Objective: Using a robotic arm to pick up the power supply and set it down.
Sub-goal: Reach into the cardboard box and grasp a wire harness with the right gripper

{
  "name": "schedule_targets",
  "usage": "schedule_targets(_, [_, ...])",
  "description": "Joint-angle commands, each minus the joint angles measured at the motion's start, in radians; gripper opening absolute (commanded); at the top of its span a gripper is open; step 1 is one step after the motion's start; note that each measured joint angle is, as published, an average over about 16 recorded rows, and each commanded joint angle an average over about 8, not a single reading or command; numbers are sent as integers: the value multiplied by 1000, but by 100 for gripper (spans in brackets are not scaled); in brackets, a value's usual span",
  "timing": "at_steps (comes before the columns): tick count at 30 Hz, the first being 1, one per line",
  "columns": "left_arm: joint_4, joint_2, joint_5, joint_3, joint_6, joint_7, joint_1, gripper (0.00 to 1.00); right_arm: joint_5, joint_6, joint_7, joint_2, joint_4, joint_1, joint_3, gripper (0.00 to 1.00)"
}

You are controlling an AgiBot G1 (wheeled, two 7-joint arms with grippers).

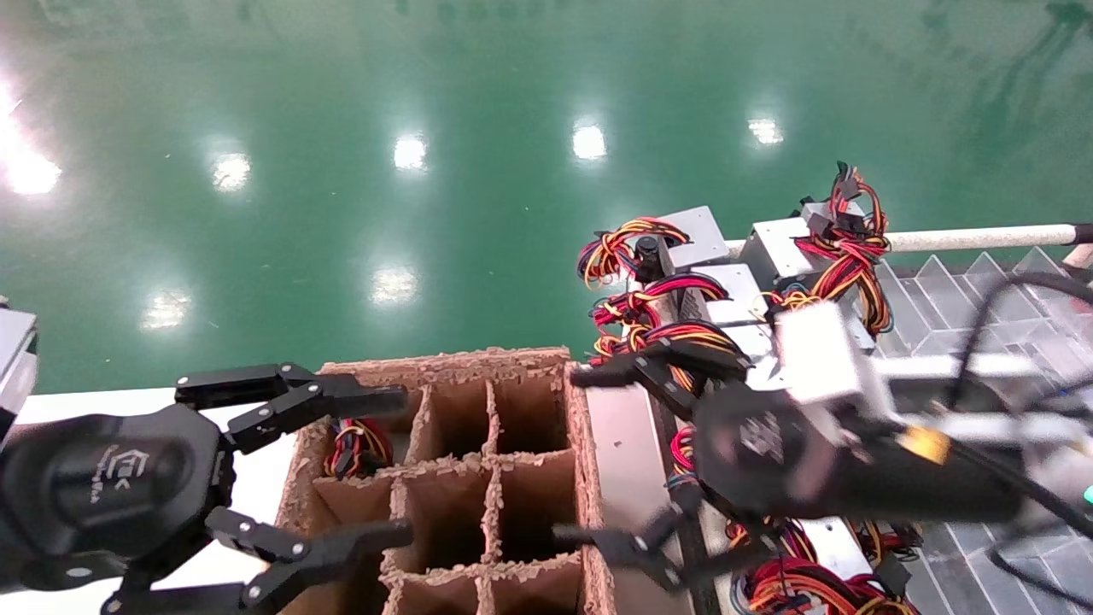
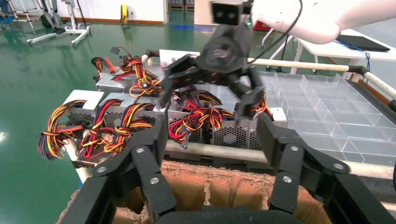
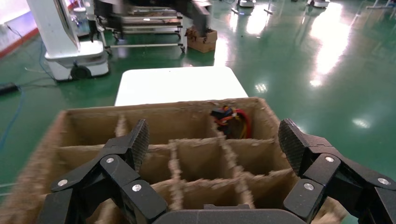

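Observation:
The wire bundle [image 1: 360, 448] sits high in the box's far compartment [image 1: 353, 470]. So I expect a hidden silver power supply to come up hanging when I lift the bundle.
Several silver power supplies [image 1: 773, 243] with red, yellow and orange wire bundles lie in a row on the right; their perforated faces [image 2: 229, 135] show in the left wrist view. My right gripper [image 1: 576, 457] is open and empty, hovering between that row and the right wall of a divided cardboard box [image 1: 487, 461]. It faces the box in its own view [image 3: 215, 144]. One wire bundle [image 1: 357, 446] sticks out of the box's far left compartment [image 3: 231, 119]. My left gripper [image 1: 384, 465] is open and empty over the box's left side [image 2: 212, 140].
A clear plastic tray with dividers [image 1: 965, 290] lies right of the power supplies, with a white pole [image 1: 982, 237] along its far edge. The box stands on a white table [image 3: 180, 84]. Glossy green floor lies beyond. A white mobile base [image 3: 70, 46] stands farther off.

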Motion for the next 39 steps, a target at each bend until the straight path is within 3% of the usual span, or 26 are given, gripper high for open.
schedule_targets(1, [0,0,0,0,0,0,0,0,-37,-12,-28,-40,-60,47,-26,100])
schedule_targets(9, [0,0,0,0,0,0,0,0,-91,-6,-165,-185,-297,183,-125,100])
schedule_targets(24, [0,0,0,0,0,0,0,0,-203,151,-375,-490,-743,316,-195,100])
schedule_targets(30, [0,0,0,0,0,0,0,0,-205,155,-414,-550,-799,319,-214,100])
schedule_targets(39, [0,0,0,0,0,0,0,0,-158,203,-377,-567,-700,248,-292,100])
